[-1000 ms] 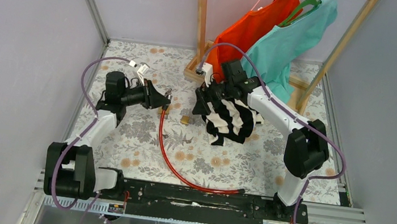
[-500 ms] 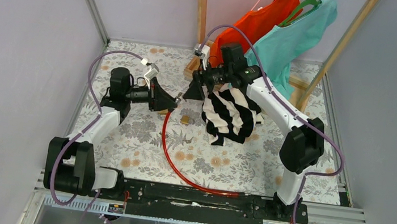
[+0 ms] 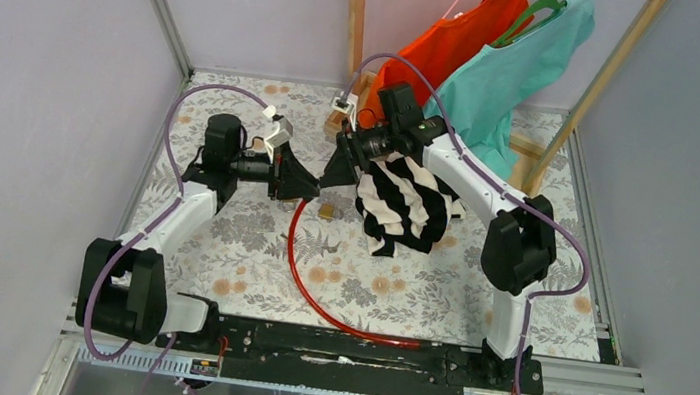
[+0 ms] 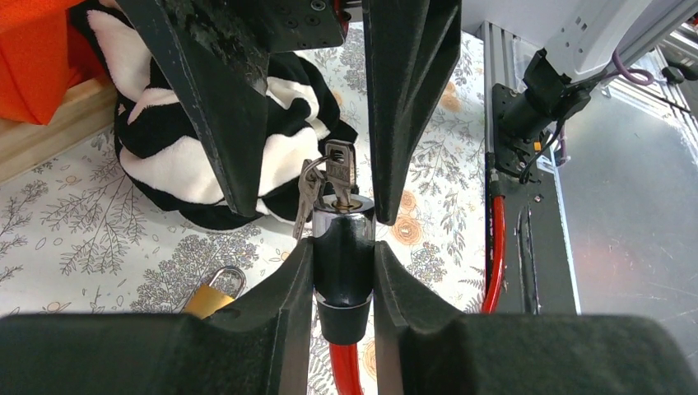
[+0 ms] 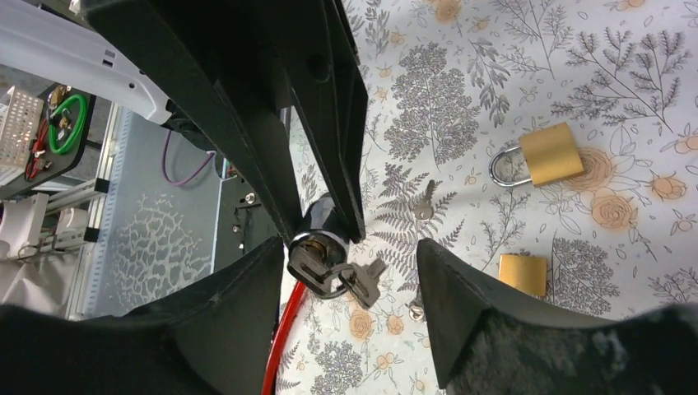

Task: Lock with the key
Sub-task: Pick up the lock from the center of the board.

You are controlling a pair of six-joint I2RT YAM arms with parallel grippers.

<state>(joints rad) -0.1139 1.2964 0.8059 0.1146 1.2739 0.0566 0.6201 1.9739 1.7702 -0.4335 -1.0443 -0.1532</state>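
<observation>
I should hold the lock head (image 4: 344, 234) with my right gripper while my left gripper opens and grips it again turned, because the key's thin edges (image 4: 340, 164) face my right gripper's fingers.
My left gripper (image 4: 344, 271) is shut on the black-and-chrome lock head (image 4: 344, 247) at the end of a red cable (image 3: 300, 282), holding it above the table. A small silvery-grey key (image 4: 338, 169) sticks out of the head's end, with a ring and a second key hanging from it. My right gripper (image 5: 350, 296) is open and faces the left one, a finger on each side of the key (image 5: 317, 265) without touching it. In the top view the two grippers, left (image 3: 309, 191) and right (image 3: 331, 175), meet tip to tip.
A brass padlock (image 5: 550, 154), a small brass block (image 5: 523, 274) and a loose little key (image 5: 425, 203) lie on the floral table under the grippers. A black-and-white striped cloth (image 3: 406, 204) lies to the right. A wooden rack with orange (image 3: 450, 44) and teal shirts stands behind.
My left gripper has lifted the lock head and carried it right. My right gripper has swung left off the striped cloth and now brackets the key.
</observation>
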